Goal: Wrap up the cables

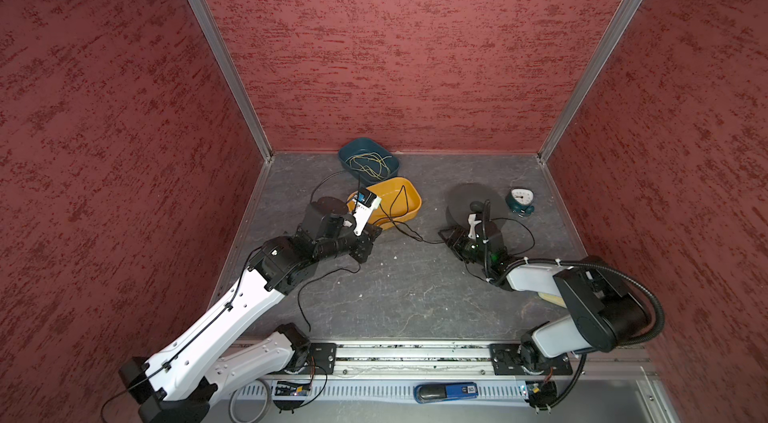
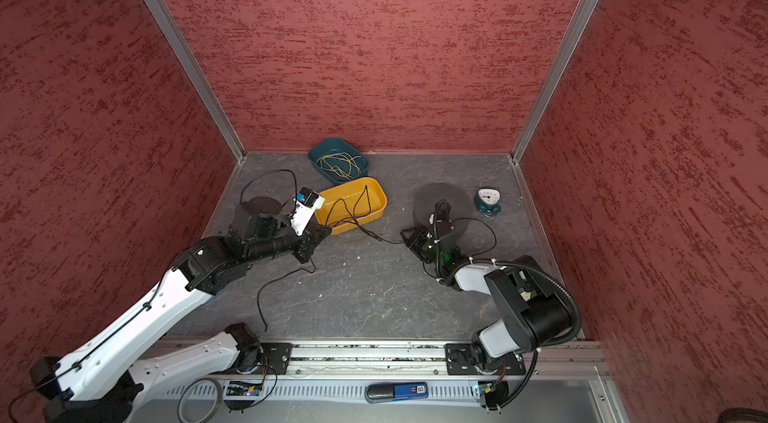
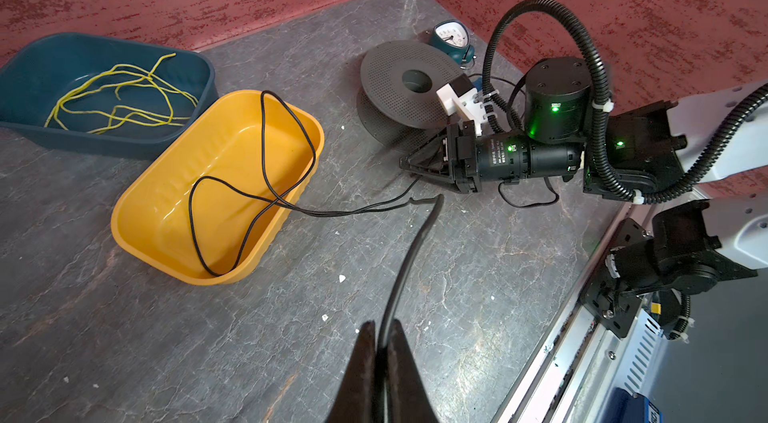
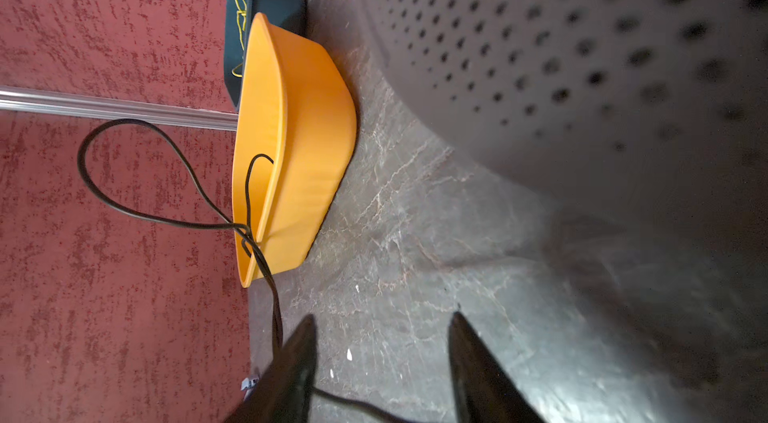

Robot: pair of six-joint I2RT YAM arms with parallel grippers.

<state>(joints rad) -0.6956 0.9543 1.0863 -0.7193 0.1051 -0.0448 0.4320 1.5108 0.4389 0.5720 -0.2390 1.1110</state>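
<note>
My right gripper should grab the cable nearer the spool [image 1: 432,242] and pull the loops apart, because the cable's loops cross in a pile over the yellow tray's rim [image 1: 393,221].
The cable [image 1: 409,229] [image 2: 365,229] is a thin black cord. It loops inside the yellow tray [image 1: 409,209] [image 3: 137,242], runs out over the tray's rim and crosses the floor toward both grippers. My left gripper [image 3: 382,323] [image 1: 376,231] is shut on a stretch of the cable [image 3: 353,213] in front of the tray. My right gripper [image 4: 383,317] [image 1: 444,236] sits low at the floor, jaws apart. The cable [image 4: 120,120] passes one finger and crosses between the jaws near their base. More cord trails on the floor by the left arm.
A blue tray [image 1: 345,155] [image 3: 25,63] holding a yellow-green wire [image 1: 370,163] stands behind the yellow tray at the back wall. A grey perforated spool [image 1: 465,196] [image 4: 582,46] lies close beside my right gripper. A small clock [image 1: 519,198] is behind it.
</note>
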